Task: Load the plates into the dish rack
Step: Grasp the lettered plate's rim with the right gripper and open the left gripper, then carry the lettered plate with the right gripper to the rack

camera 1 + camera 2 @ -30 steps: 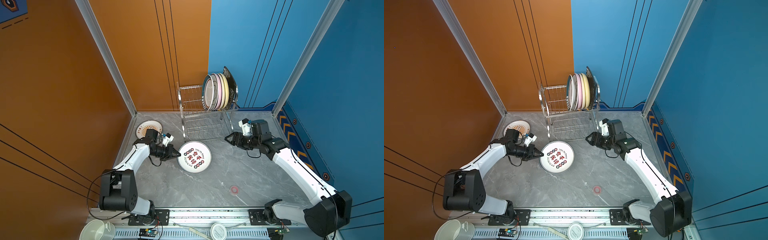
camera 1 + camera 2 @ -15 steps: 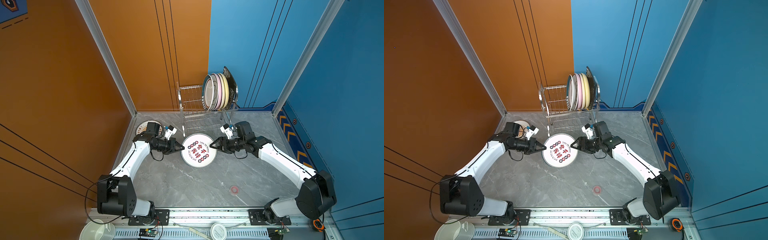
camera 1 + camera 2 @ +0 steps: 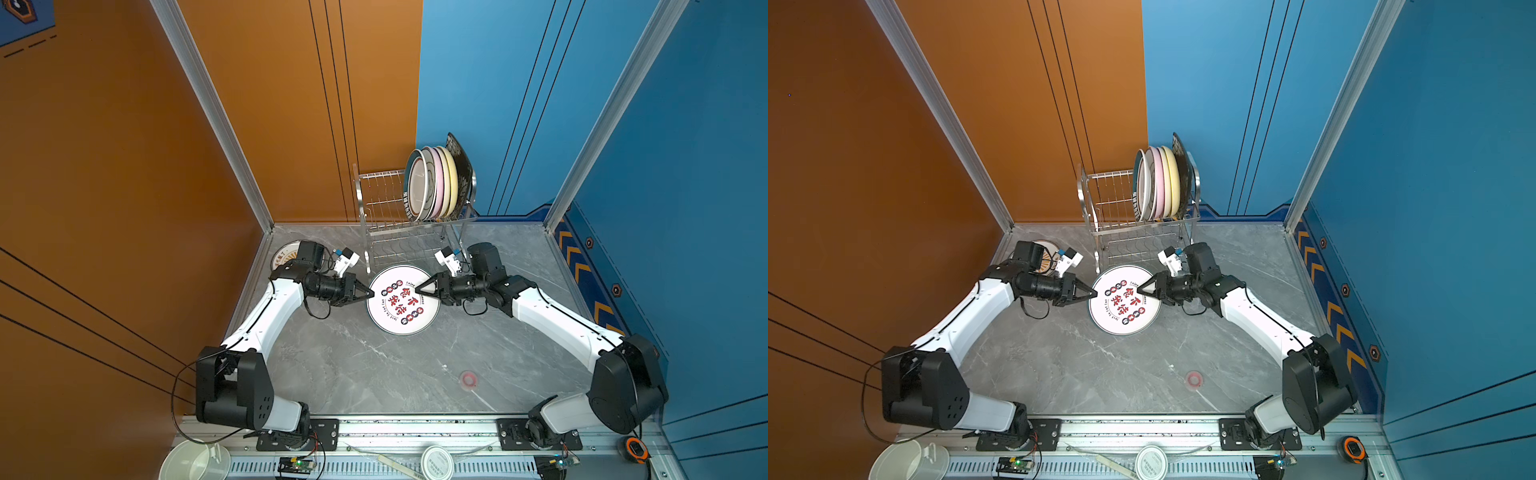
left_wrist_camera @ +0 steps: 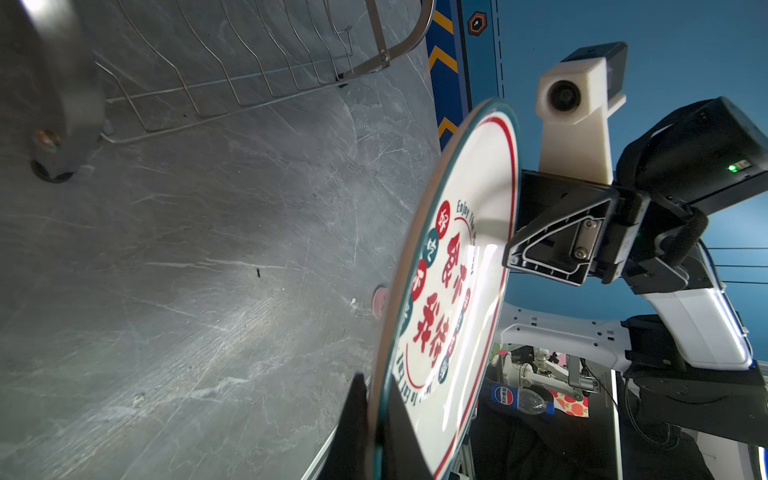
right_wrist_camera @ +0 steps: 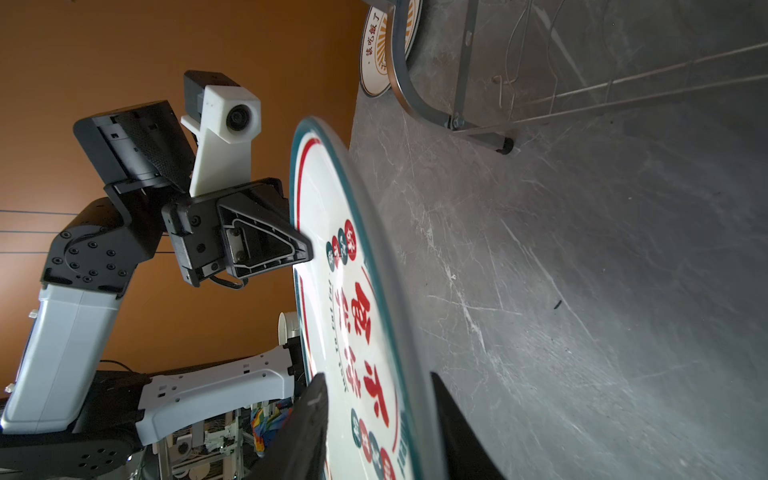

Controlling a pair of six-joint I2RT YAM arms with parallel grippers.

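Next, my left gripper releases the plate once my right gripper takes the opposite rim (image 3: 437, 298) to turn it edge-on, since the plate (image 3: 402, 302) hangs broadside to the rack's slots.
A white plate (image 3: 403, 299) (image 3: 1124, 300) with a teal rim and red Chinese print hangs above the table in front of the dish rack (image 3: 386, 216) (image 3: 1113, 208). My left gripper (image 3: 371, 294) (image 4: 374, 390) is shut on its left rim. My right gripper (image 3: 419, 289) (image 5: 376, 376) straddles the opposite rim, one finger on each side with space still showing, so it is open. Several plates (image 3: 432, 187) (image 3: 1158, 183) stand upright at the right end of the rack's upper tier. Another printed plate (image 3: 284, 253) (image 5: 374, 54) lies flat at the far left, partly hidden by the left arm.
A steel rack leg (image 4: 54, 124) stands close by my left gripper. A small red ring (image 3: 468, 378) lies on the grey table nearer the front. Off the table's front edge sit a white jug (image 3: 195, 459), a round white lid (image 3: 436, 461) and a tape measure (image 3: 636, 449).
My left gripper carried the plate up and toward the middle, in front of the rack. My right gripper swung in from the right, reached the plate's rim and narrowed its jaws around it.
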